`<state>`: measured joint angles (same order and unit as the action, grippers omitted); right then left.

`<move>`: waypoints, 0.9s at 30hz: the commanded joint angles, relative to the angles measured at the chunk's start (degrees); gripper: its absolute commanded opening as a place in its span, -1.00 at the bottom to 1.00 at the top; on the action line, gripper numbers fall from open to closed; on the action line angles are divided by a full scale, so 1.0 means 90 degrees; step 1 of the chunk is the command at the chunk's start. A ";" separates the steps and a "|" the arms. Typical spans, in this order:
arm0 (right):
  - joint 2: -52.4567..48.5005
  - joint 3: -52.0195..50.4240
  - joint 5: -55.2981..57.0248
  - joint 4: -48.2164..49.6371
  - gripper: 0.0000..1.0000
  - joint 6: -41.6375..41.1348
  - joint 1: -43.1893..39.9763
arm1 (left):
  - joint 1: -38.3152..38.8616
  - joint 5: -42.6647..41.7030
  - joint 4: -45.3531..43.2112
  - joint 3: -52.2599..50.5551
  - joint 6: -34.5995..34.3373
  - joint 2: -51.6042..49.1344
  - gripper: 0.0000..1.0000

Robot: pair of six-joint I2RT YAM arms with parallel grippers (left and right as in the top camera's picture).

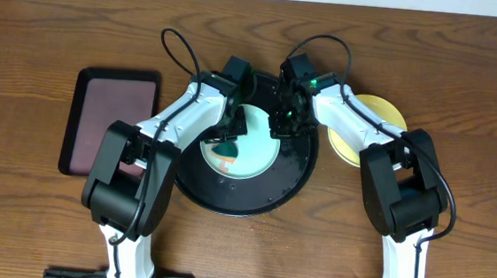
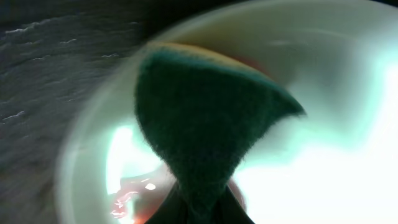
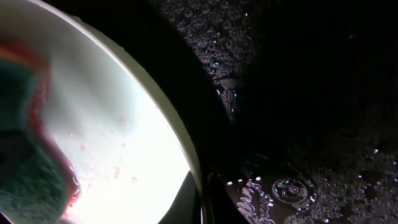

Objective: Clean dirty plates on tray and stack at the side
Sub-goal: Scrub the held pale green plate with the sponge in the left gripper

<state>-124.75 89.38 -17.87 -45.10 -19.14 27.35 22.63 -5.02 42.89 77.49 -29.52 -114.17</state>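
Next, my left gripper brings the sponge to the right, because it is close to the plate's left rim [image 1: 202, 160]. Reddish spots are still left toward the plate's middle, so the sponge should sweep across those spots [image 3: 117, 172].
A pale mint-blue plate [image 1: 256, 153] lies on the round black tray [image 1: 226, 204]. My left gripper [image 1: 229, 134] is shut on a green sponge [image 1: 228, 144] and presses it onto the plate's left part. In the left wrist view the sponge [image 2: 205, 118] covers the jaws [image 2: 202, 210], with reddish smears [image 2: 130, 199] on the plate [image 2: 323, 155] beside it. My right gripper [image 1: 282, 128] is shut on the plate's right rim. The right wrist view shows its fingers [image 3: 202, 202] pinching the rim, the plate [image 3: 124, 143], and the sponge [image 3: 25, 180]. A pale yellow plate [image 1: 376, 118] lies right of the tray.
A rectangular dark maroon tray [image 1: 112, 119] lies at the left on the wooden table. The black tray's wet surface [image 3: 298, 93] shows droplets. The right arm crosses over part of the yellow plate.
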 commanded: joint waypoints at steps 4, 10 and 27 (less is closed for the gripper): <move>-0.0112 -0.0165 0.0270 0.0012 -0.97 -0.0155 0.0015 | 0.0287 -0.2380 -0.0136 -0.0056 0.2300 -0.0306 -0.85; -0.0112 -0.0165 0.0272 0.0010 -0.98 -0.0155 0.0015 | 0.0219 0.0323 0.0340 -0.0056 -0.0182 -0.0304 -0.85; -0.0112 -0.0165 0.0291 0.0005 -0.97 -0.0158 0.0015 | 0.0160 0.1902 -0.0408 -0.0015 -0.1615 -0.0294 -0.85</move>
<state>-124.75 89.38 -18.04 -44.97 -19.42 27.35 25.56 1.93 44.40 78.17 -42.65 -114.98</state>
